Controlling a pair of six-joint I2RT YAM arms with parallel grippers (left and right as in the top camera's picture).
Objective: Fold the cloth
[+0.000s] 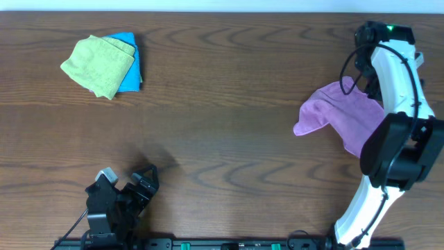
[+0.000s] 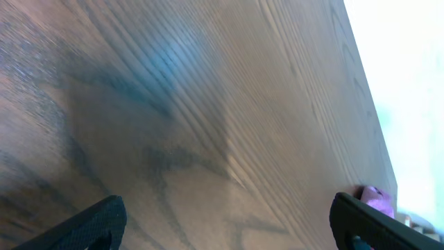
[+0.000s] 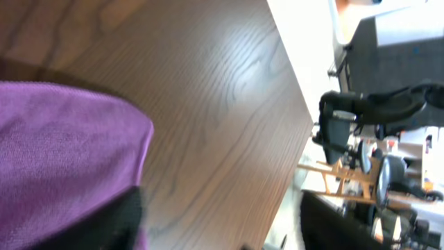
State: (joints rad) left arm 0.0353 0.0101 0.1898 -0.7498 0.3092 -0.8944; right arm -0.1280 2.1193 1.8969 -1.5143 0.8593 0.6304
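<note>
The purple cloth (image 1: pixel 345 116) is crumpled up far from my left gripper, so next my right gripper goes to its loose corner (image 1: pixel 304 126) and pulls the cloth toward the middle before the fold.
The purple cloth (image 1: pixel 341 114) lies crumpled on the right side of the wooden table, partly under my right arm. In the right wrist view the cloth (image 3: pixel 62 153) fills the lower left, against the left finger. My right gripper (image 1: pixel 368 42) (image 3: pixel 222 222) is open near the table's far right corner, with part of the purple cloth below it. My left gripper (image 1: pixel 147 177) (image 2: pixel 225 215) is open and empty near the front left edge, far from the cloth. A small bit of the cloth (image 2: pixel 378 198) shows in the left wrist view.
A light green cloth (image 1: pixel 97 64) lies on a bright blue cloth (image 1: pixel 132 78) at the far left. The table's edge (image 3: pixel 291 139) runs close to my right gripper, with equipment beyond it.
</note>
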